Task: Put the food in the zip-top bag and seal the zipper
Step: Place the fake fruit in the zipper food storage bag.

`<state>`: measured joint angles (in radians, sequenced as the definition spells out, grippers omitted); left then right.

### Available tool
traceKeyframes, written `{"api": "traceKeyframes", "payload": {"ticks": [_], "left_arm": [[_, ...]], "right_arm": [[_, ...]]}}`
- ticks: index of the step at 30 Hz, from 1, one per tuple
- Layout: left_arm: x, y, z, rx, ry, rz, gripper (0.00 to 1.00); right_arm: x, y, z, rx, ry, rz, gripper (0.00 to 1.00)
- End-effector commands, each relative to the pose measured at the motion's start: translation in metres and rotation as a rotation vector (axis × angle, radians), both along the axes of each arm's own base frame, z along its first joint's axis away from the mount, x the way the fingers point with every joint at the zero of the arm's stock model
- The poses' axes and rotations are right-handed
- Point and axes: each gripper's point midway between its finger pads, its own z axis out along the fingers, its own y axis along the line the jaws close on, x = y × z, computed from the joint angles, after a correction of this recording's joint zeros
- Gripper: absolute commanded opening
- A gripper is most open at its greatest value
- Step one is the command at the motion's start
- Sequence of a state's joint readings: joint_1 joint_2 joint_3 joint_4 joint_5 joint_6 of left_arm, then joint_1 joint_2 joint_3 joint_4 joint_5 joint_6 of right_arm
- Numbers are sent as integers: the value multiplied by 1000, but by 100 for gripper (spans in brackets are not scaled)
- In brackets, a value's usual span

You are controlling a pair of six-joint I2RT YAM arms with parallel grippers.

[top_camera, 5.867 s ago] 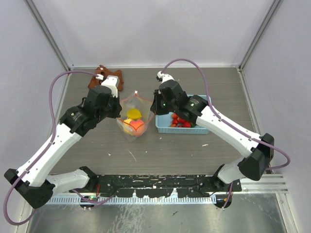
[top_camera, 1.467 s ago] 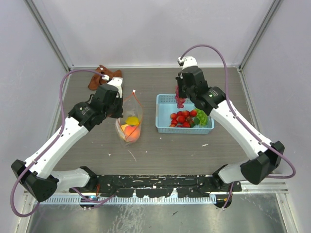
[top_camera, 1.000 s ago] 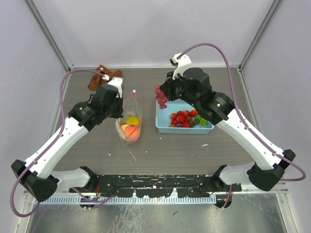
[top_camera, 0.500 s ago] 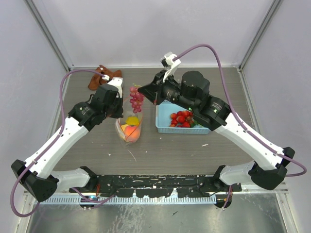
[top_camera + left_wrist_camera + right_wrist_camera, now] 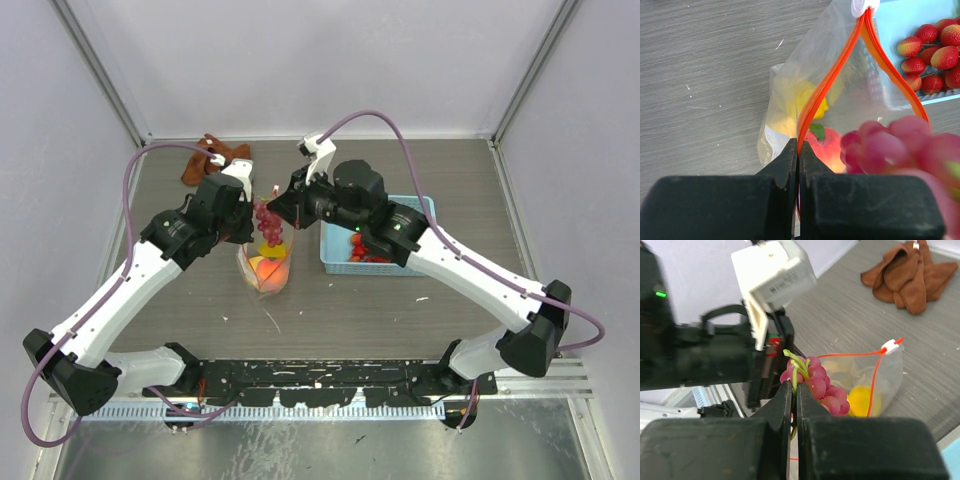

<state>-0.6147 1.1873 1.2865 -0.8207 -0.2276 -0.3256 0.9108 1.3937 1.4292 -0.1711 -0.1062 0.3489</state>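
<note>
The robot's right hand should keep going down until the grapes are inside and then let go, as the purple grape bunch (image 5: 268, 224) is hanging by its stem above the bag's opening (image 5: 846, 370).
The clear zip-top bag (image 5: 268, 262) stands open on the table, with a peach (image 5: 827, 150) and a yellow piece (image 5: 807, 102) inside. My left gripper (image 5: 798, 149) is shut on the bag's orange-red zipper strip (image 5: 830, 77) and holds the mouth up; the white slider tab (image 5: 862, 6) is at the far end. My right gripper (image 5: 794, 385) is shut on the green stem of a purple grape bunch (image 5: 817, 385) and holds it over the bag's mouth (image 5: 268, 222). The bunch also shows close in the left wrist view (image 5: 900, 147).
A light-blue basket (image 5: 420, 212) right of the bag holds red strawberries (image 5: 935, 52) and is partly hidden by my right arm. A brown cloth (image 5: 215, 155) lies at the back left, also seen in the right wrist view (image 5: 912, 275).
My right gripper has carried the purple grape bunch from the basket leftward to just above the open bag. My left gripper has stayed shut on the zipper strip.
</note>
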Motion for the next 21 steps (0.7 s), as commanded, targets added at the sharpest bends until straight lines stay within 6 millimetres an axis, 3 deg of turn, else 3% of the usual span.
{"api": "traceKeyframes", "payload": {"ticks": [1, 9, 16, 21], "left_arm": [[5, -4, 22, -49, -53, 0, 0], [5, -4, 23, -50, -53, 0, 0], [5, -4, 23, -51, -54, -1, 0], [5, -4, 23, -52, -56, 1, 0]], "right_arm": [[4, 11, 8, 57, -29, 7, 0], [15, 19, -30, -18, -13, -6, 1], [27, 23, -44, -46, -37, -35, 5], [34, 25, -55, -72, -38, -53, 18]]}}
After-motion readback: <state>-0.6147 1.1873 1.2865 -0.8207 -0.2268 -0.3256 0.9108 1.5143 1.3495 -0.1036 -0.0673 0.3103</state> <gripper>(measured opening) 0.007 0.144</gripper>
